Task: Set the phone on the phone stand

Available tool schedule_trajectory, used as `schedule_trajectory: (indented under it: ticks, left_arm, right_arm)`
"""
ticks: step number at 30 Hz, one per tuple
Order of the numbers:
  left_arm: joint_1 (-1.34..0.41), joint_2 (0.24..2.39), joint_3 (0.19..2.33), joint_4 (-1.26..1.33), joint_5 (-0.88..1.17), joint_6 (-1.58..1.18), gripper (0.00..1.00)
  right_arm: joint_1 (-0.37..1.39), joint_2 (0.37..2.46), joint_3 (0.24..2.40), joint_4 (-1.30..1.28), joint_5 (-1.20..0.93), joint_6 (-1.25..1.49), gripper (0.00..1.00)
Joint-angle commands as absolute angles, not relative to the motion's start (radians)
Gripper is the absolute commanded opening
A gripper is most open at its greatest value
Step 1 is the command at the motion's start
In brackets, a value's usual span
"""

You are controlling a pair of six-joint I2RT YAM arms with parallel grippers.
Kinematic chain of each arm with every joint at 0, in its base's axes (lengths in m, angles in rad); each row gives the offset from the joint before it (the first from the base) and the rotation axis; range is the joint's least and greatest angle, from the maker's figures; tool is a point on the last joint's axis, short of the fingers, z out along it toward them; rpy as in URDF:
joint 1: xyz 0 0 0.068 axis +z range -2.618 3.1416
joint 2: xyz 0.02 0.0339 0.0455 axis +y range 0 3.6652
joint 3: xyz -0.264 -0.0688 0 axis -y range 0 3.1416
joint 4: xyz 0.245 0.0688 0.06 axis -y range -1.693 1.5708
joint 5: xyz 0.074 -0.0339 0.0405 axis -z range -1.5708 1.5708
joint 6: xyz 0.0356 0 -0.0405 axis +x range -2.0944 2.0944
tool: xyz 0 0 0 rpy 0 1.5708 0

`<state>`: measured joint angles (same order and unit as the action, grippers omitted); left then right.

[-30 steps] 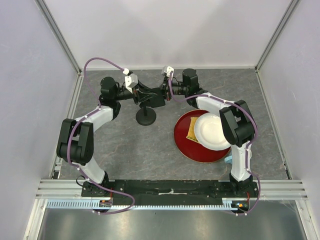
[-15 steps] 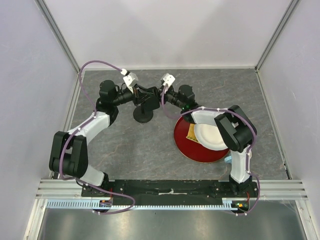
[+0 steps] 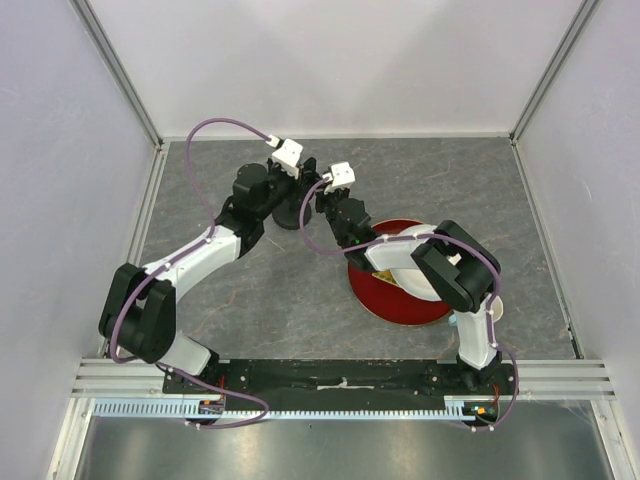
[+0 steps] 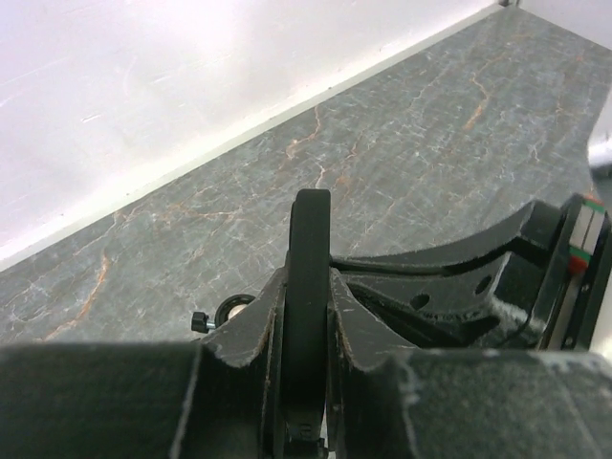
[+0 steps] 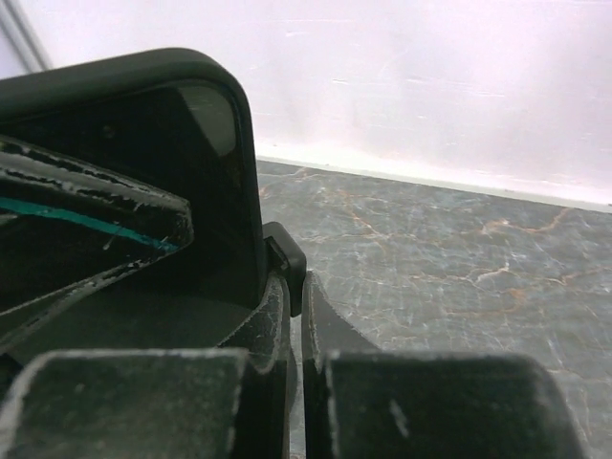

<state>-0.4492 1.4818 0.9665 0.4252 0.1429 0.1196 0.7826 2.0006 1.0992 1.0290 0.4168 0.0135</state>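
My right gripper needs to open, move back and close across the clamp piece's thick end, because it is pinching just the clamp piece's tip (image 5: 290, 266) beside the phone.
The phone (image 4: 311, 229) is a black slab seen edge-on between my left gripper's fingers; its glossy face and rounded corner fill the left of the right wrist view (image 5: 143, 191). My left gripper (image 4: 311, 287) is shut on it, above the phone stand (image 3: 290, 213) at the table's back middle. A small knob and ring of the stand (image 4: 228, 311) show just left of the phone. My right gripper (image 5: 296, 296) is shut on the stand's small black clamp piece (image 5: 287, 256), right against the phone. In the top view the two grippers (image 3: 298, 197) (image 3: 323, 207) meet over the stand.
A red plate (image 3: 400, 308) with a white plate on it lies right of the stand, mostly under my right arm. White walls with metal rails close the back and sides. The grey marbled tabletop (image 3: 270, 290) lies between the arms.
My left gripper has moved right and my right gripper left, both drawing together over the stand. The left arm has stretched out; the right forearm now covers most of the white plate.
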Motion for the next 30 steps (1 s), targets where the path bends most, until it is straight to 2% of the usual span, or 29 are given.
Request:
schedule_trajectory:
  ticks: [1,10,19,20,21,24,27,30]
  left_arm:
    - [-0.480,1.552,1.038,0.485,-0.216,0.143,0.02]
    - [-0.486,1.589,1.031,0.509,-0.255,0.147,0.02]
    - [-0.483,1.617,1.026,0.517,-0.273,0.195,0.02]
    - [-0.483,1.612,1.023,0.517,-0.273,0.196,0.02]
    - [-0.483,1.609,1.020,0.515,-0.272,0.199,0.02]
    - [-0.483,1.598,1.009,0.515,-0.264,0.204,0.02]
    - [-0.480,1.588,1.002,0.518,-0.259,0.196,0.02]
    - [-0.469,1.574,1.000,0.506,-0.175,0.181,0.02]
  right_arm:
    - [0.819,2.020,1.066,1.092,0.548,0.008,0.00]
    - [0.831,1.996,1.013,1.210,0.330,-0.063,0.00]
    - [0.830,1.933,0.991,1.155,0.219,-0.130,0.00]
    - [0.827,1.922,0.991,1.146,0.200,-0.135,0.03]
    - [0.824,1.918,1.000,1.117,0.186,-0.137,0.11]
    - [0.790,1.901,1.000,1.060,0.178,-0.103,0.19]
    - [0.724,1.876,0.976,1.052,0.140,-0.052,0.22]
    - [0.599,1.856,0.954,1.037,0.002,0.049,0.28]
